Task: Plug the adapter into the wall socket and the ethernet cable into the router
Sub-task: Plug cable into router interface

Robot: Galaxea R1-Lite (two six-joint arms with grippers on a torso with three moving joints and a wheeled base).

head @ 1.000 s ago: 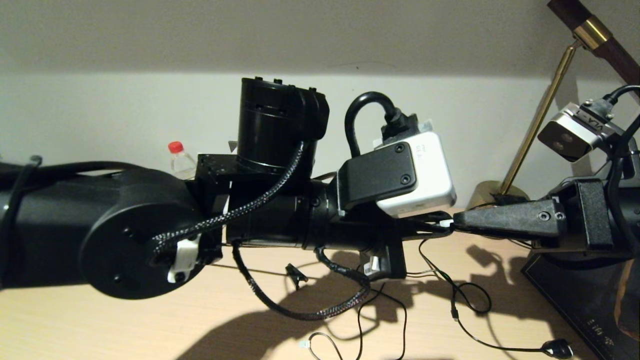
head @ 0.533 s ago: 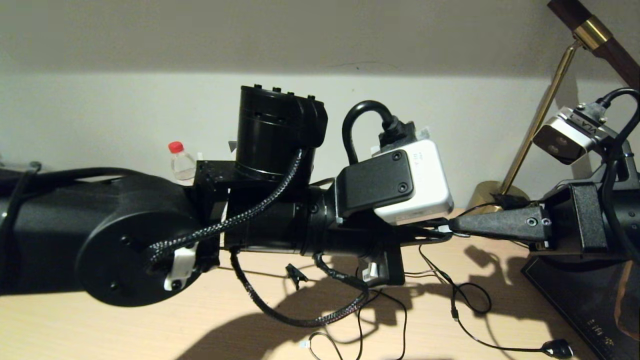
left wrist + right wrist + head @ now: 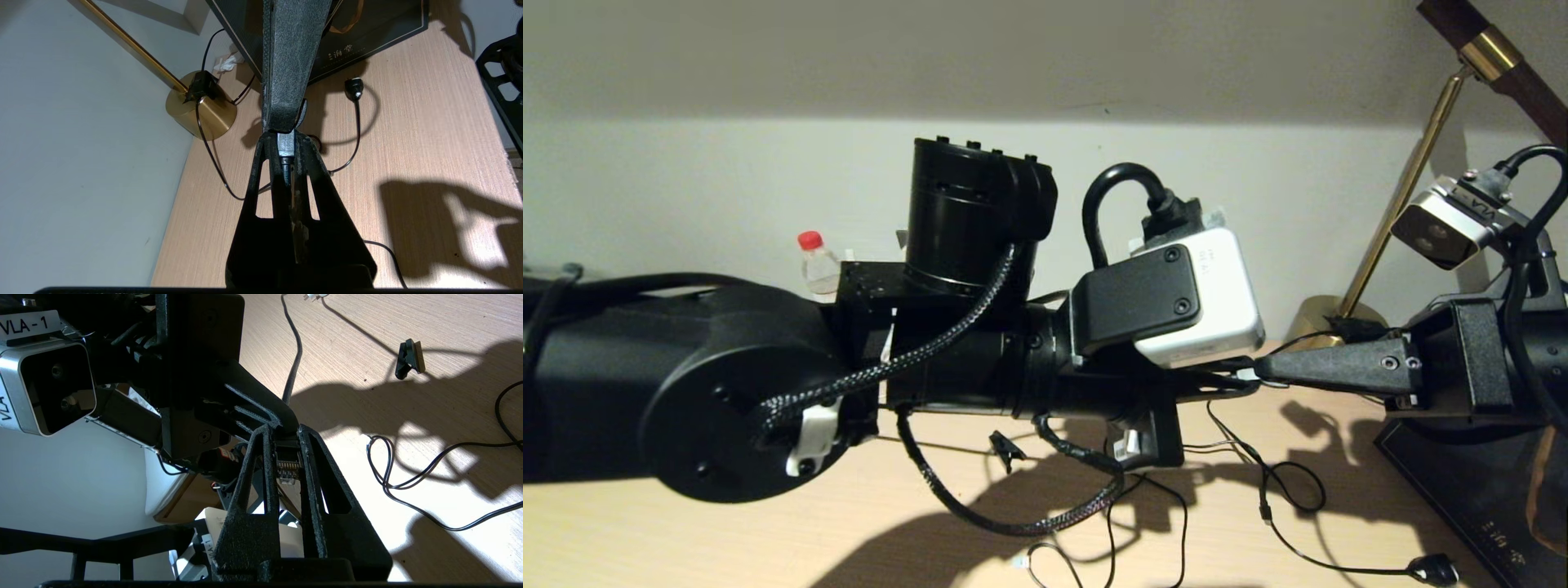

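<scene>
The connector (image 3: 1247, 374) is pinched by my grippers crosswise to each other, so next my left gripper lets go and moves back, then grabs the cable end (image 3: 287, 161) after my right gripper turns the connector.
The ethernet cable's clear connector (image 3: 286, 145) is held in mid-air above the wooden table between both grippers, which meet tip to tip. My left gripper (image 3: 284, 136) reaches across from the left and is shut on the cable end of the connector, with the black cable running back between its fingers. My right gripper (image 3: 284, 430) comes from the right and is shut on the front of the connector (image 3: 288, 471), whose gold contacts show. In the head view the meeting point (image 3: 1248, 374) lies right of centre. The adapter, wall socket and router are out of view.
A brass lamp base (image 3: 1331, 318) stands against the wall behind the grippers. A dark flat box (image 3: 1486, 490) lies at the right. Thin black cords (image 3: 1290, 490) and a small black clip (image 3: 1006, 447) lie on the table. A red-capped bottle (image 3: 818, 263) stands at the back.
My left arm sank slightly and my right gripper closed a second ago, tips still joined; over the last half second they have hardly moved.
</scene>
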